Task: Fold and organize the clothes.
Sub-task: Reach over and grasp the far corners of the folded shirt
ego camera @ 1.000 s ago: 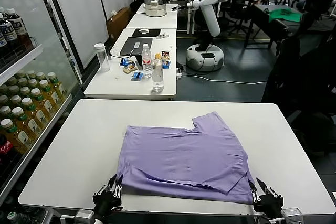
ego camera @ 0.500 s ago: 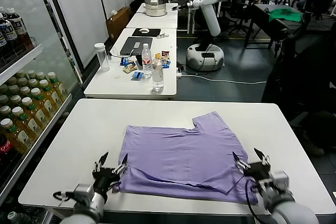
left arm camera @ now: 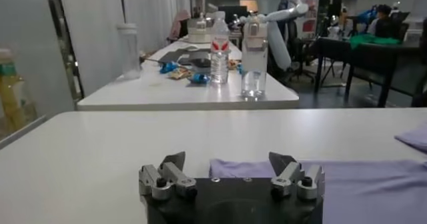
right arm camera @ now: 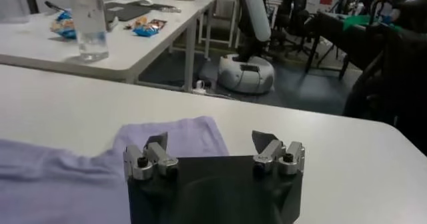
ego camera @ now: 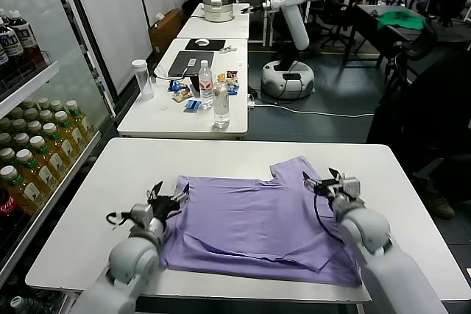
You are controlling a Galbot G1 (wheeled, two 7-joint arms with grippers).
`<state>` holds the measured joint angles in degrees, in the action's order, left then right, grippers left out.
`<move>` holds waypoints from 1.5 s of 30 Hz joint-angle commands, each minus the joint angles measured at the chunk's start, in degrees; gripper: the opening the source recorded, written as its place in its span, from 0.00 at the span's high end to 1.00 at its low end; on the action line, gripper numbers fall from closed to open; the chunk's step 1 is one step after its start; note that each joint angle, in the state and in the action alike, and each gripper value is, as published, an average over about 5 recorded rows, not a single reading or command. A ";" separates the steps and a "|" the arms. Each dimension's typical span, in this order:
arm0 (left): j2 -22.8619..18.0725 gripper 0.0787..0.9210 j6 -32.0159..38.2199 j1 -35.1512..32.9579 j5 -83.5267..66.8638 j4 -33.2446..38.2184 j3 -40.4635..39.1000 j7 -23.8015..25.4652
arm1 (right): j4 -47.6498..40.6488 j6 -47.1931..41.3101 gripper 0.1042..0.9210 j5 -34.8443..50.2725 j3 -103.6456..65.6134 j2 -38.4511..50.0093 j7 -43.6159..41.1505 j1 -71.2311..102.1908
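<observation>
I expect the sleeve [ego camera: 294, 170] to bunch into a tuft when I lift it, because it sticks loosely past the shirt's far edge [ego camera: 271, 175], the shirt's near part staying flat.
The lavender T-shirt [ego camera: 254, 222] lies partly folded on the white table [ego camera: 110, 182], one sleeve [ego camera: 298, 170] sticking out toward the far side. My left gripper [ego camera: 168, 200] is open and empty, just above the shirt's far left corner; the shirt's edge [left arm camera: 347, 179] shows past it in the left wrist view, where the left gripper [left arm camera: 227, 160] is spread wide. My right gripper [ego camera: 329, 180] is open and empty, beside the far right sleeve; in the right wrist view the right gripper [right arm camera: 210, 140] hovers over the sleeve [right arm camera: 177, 135].
A second table [ego camera: 184, 108] behind holds water bottles [ego camera: 221, 104], a cup [ego camera: 143, 79] and snacks. A shelf of drink bottles [ego camera: 29, 159] stands at the left. Another robot [ego camera: 291, 27] and chairs stand farther back.
Both grippers have moved from the table's near edge, past the shirt's near corners, up to its far corners. Both opened wider. The shirt has not moved.
</observation>
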<state>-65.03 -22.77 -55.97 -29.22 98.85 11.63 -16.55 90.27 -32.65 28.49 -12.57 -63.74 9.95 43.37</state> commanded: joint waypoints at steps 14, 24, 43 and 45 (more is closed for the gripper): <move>-1.02 0.12 -2.35 12.17 -4.47 -14.58 -6.20 -0.19 | -21.85 -0.51 0.12 0.25 5.41 -5.25 0.70 -13.60; -1.23 0.32 -2.72 8.85 -3.94 -12.52 -6.64 -0.21 | -20.38 -0.52 0.17 0.42 5.68 -5.79 0.00 -10.18; 0.09 0.94 -0.20 4.90 -8.20 -6.49 -4.56 0.27 | -11.14 -0.07 0.83 3.15 4.20 -4.12 -1.13 -4.61; 0.61 0.96 0.79 3.75 -8.68 -4.23 -4.00 0.41 | -8.84 0.05 0.90 3.39 3.64 -3.60 -1.06 -3.81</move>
<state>-64.93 -23.74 -50.20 -36.40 89.87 6.99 -16.22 77.30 -32.64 31.70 -8.58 -67.55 9.01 38.11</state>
